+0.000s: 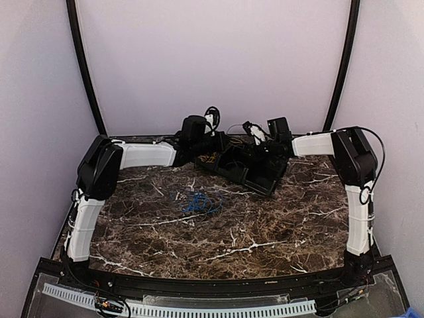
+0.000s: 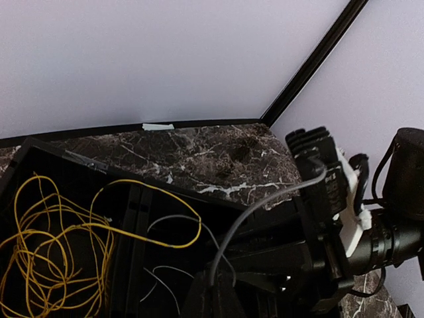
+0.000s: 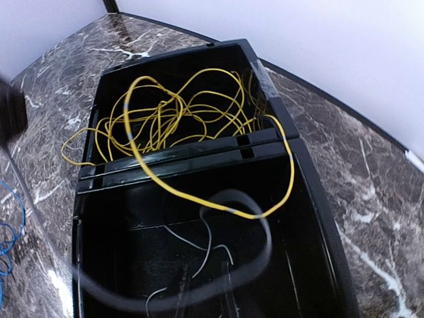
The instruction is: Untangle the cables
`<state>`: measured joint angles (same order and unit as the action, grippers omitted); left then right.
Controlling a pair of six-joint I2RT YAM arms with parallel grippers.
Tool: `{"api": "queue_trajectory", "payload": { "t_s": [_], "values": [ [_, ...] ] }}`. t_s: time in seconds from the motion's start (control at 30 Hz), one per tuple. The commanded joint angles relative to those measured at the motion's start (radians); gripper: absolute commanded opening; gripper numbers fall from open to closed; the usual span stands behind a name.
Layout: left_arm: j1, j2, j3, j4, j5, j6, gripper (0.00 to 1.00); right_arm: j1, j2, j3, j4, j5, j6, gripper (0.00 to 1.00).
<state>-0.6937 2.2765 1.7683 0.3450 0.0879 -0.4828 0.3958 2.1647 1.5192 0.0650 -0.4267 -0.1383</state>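
The grey wire [image 2: 322, 175] arching up is the loose end of the wire my left gripper holds. My right gripper should back off so that my left gripper can let go of the wire into the middle compartment [image 1: 233, 159].
The yellow cable [image 3: 165, 119] lies heaped in the far compartment of a black bin [image 3: 311, 199]. One of its loops hangs over the divider into the near compartment. The same cable [image 2: 46, 232] fills the bin's left side in the left wrist view. The blue cable [image 1: 199, 203] sits coiled on the marble table, apart from the bin. My left gripper [image 2: 213, 283] is shut over the bin, and a grey wire [image 2: 265, 199] rises from between its tips. My right gripper [image 3: 204, 281] hangs over the near compartment, its dark fingers a small gap apart. The blurred grey wire [image 3: 268, 238] crosses in front of them.
Thin grey strands [image 3: 209, 245] lie on the floor of the near compartment. The right arm's wrist [image 2: 331, 212] is close beside my left gripper. White walls enclose the table at the back and sides, and black posts run up the back corners [image 1: 83, 59].
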Motion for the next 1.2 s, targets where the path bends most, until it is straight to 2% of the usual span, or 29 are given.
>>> {"api": "queue_trajectory", "payload": {
  "t_s": [0.0, 0.1, 0.33, 0.47, 0.53, 0.6, 0.7, 0.77, 0.93, 1.17],
  "values": [
    [-0.031, 0.051, 0.048, -0.045, -0.012, 0.015, 0.0, 0.004, -0.056, 0.02, -0.047, 0.012, 0.008, 0.23],
    [-0.039, 0.082, 0.065, -0.063, -0.036, 0.005, 0.0, 0.001, -0.116, 0.002, -0.123, 0.078, 0.015, 0.32],
    [-0.049, 0.121, 0.101, -0.085, -0.064, 0.001, 0.0, -0.024, -0.273, -0.097, -0.255, 0.097, -0.026, 0.49],
    [-0.054, 0.137, 0.124, -0.11, -0.074, 0.013, 0.0, -0.034, -0.326, -0.108, -0.379, 0.062, -0.068, 0.52],
    [-0.054, 0.135, 0.131, -0.121, -0.074, 0.014, 0.0, -0.042, -0.37, -0.156, -0.372, 0.03, -0.069, 0.53],
    [-0.054, 0.134, 0.148, -0.141, -0.075, 0.018, 0.04, -0.045, -0.42, -0.209, -0.346, 0.005, -0.061, 0.53],
    [-0.054, 0.123, 0.164, -0.188, -0.066, 0.006, 0.21, -0.048, -0.489, -0.254, -0.331, -0.016, -0.058, 0.54],
    [-0.054, 0.098, 0.157, -0.202, -0.056, 0.006, 0.28, -0.049, -0.528, -0.267, -0.329, -0.017, -0.071, 0.55],
    [-0.056, -0.005, 0.099, -0.209, -0.037, 0.032, 0.33, -0.055, -0.626, -0.32, -0.29, 0.014, -0.107, 0.59],
    [-0.056, -0.215, -0.073, -0.157, -0.046, 0.097, 0.34, -0.06, -0.708, -0.376, -0.273, 0.024, -0.174, 0.63]
  ]
}}
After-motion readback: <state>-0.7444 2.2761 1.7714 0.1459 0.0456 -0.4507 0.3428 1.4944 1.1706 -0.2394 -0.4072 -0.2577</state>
